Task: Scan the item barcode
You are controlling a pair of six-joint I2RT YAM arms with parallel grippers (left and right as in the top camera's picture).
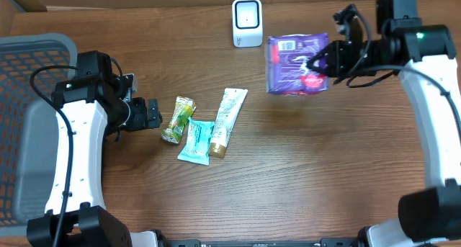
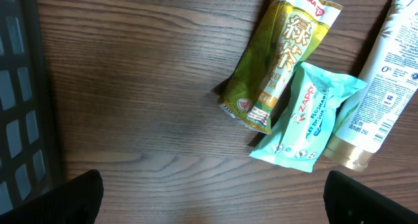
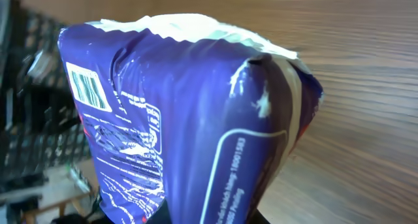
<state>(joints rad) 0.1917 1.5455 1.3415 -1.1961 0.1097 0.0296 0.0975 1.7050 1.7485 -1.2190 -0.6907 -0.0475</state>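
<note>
The purple snack bag's barcode label [image 1: 287,45] is facing up next to the white barcode scanner, so next my right gripper turns the label to face down and moves it over the scanner's window [image 1: 248,15].
My right gripper [image 1: 318,65] is shut on a purple snack bag [image 1: 295,63] and holds it up off the table, just right of the white barcode scanner [image 1: 247,22]. In the right wrist view the bag [image 3: 189,119] fills the frame and hides the fingers; a white barcode label [image 3: 86,87] shows on its left face. My left gripper [image 1: 153,114] stands open well above the wood, its dark fingertips [image 2: 81,194] wide apart with bare table between them.
A green tea packet [image 1: 178,119], a teal wipes pack [image 1: 196,141] and a white tube [image 1: 229,121] lie mid-table, right of the left gripper. They appear again as the packet [image 2: 281,61], pack [image 2: 310,116] and tube [image 2: 382,80]. A grey basket [image 1: 29,117] fills the left edge.
</note>
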